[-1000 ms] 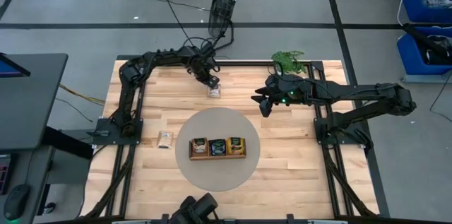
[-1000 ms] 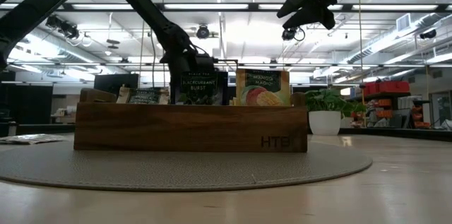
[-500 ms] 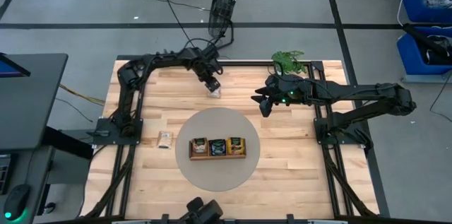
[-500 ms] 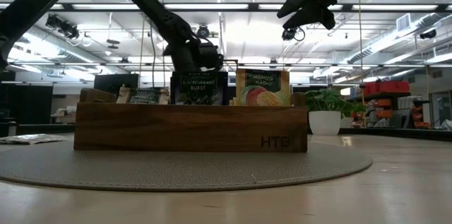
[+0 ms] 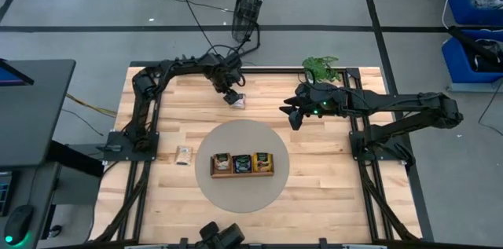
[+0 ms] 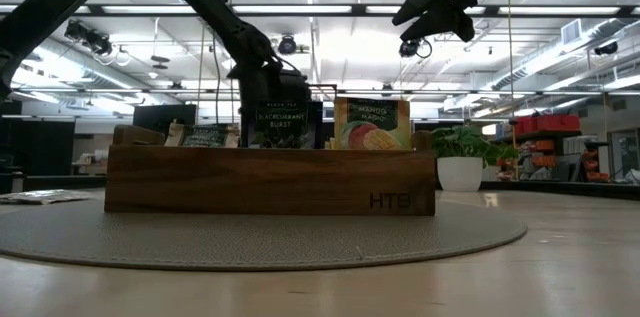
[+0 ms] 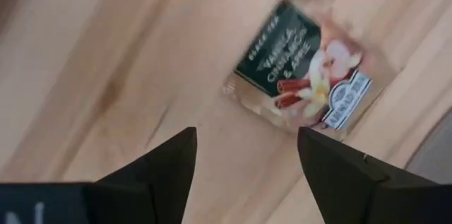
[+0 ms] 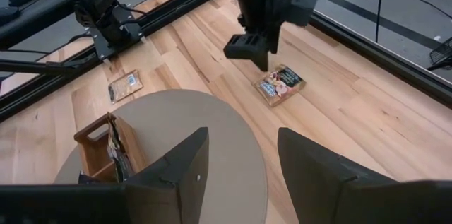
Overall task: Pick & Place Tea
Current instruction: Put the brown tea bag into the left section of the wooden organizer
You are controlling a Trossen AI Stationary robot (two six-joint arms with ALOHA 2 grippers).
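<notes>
My left gripper has the far sachet's near edge [image 7: 282, 120] off-centre beyond one fingertip, so it should shift its open fingers to either side of the sachet's middle [image 7: 308, 72] before closing.
A pale tea sachet [image 5: 238, 101] [image 7: 307, 68] [image 8: 281, 84] lies flat on the wood near the table's far edge. My left gripper [image 5: 229, 95] [image 7: 244, 146] [image 8: 247, 47] hangs just above the table beside it, pointing down, open, with nothing between its fingers. The wooden tray [image 5: 242, 172] [image 6: 270, 177] stands on a round grey mat [image 5: 236, 135] and holds three sachets upright [image 5: 241, 162] [image 6: 283, 125]. Another sachet [image 5: 184, 155] [image 8: 126, 84] lies flat left of the mat. My right gripper [image 5: 292, 115] [image 8: 240, 146] waits raised at the right, open and empty.
A small potted plant [image 5: 321, 67] [image 6: 462, 157] stands at the table's far right corner. A wire fan [image 5: 248, 4] stands on the floor beyond the far edge. Bare wood lies around the mat on the left, the right and the near side.
My left gripper has opened and rolled at the wrist above the pale sachet, staying over the same spot. The sachet lies flat on the wood where it was. My right arm has kept still.
</notes>
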